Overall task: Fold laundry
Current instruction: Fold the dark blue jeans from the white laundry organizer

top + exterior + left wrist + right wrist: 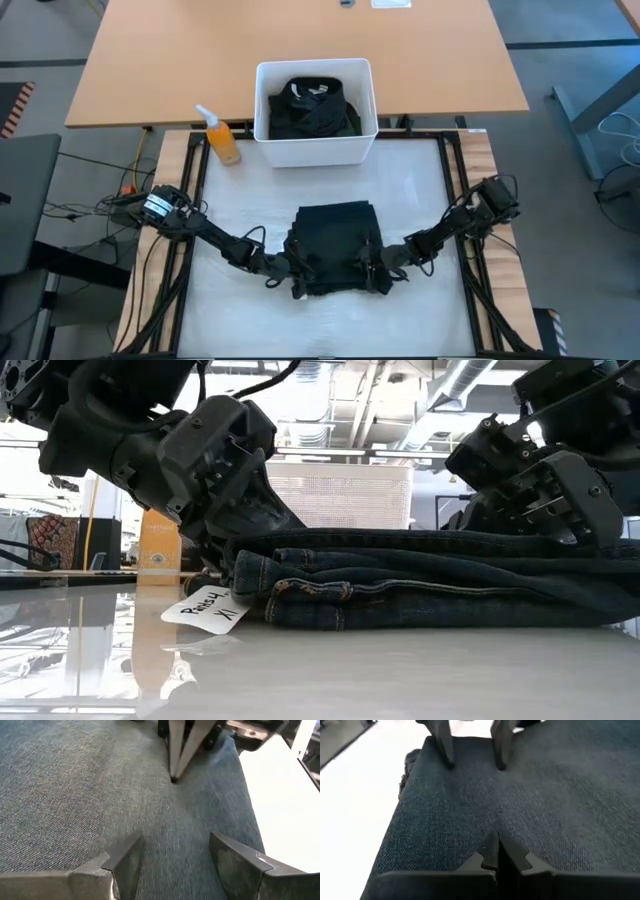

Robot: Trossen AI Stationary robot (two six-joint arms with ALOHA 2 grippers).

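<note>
Next, I lift my left gripper away while my right gripper pushes the garment to the free far corner (411, 168), because the folded garment (336, 236) fills the middle of the work surface.
The laundry piece at work is a folded dark blue denim garment (335, 235), lying flat on the white table top; in the low view it is a stack of layers (430, 585) with a white handwritten tag (205, 608) at its left end. My left gripper (295, 272) (175, 865) is open at the garment's near left corner. My right gripper (376, 268) (497, 854) is shut at its near right corner. Each one faces the other across the cloth. More dark garments (310, 108) fill the white bin. My left gripper rests its two spread fingertips (449, 764) on the top layer (170, 830) near the garment's near left corner, slanting down from the table's left. The cloth lies flat under them. My right gripper sets its shut fingertips (173, 778) on the top layer (500, 827) near the near right corner, slanting down from the table's right. A small crease runs ahead of the tips.
The white bin (262, 140) stands at the far edge of the white work surface, with an orange spray bottle (222, 138) to its left. A wooden table (150, 60) lies beyond. Black frame rails (452, 190) run along both sides. Bare white surface lies near the front edge.
</note>
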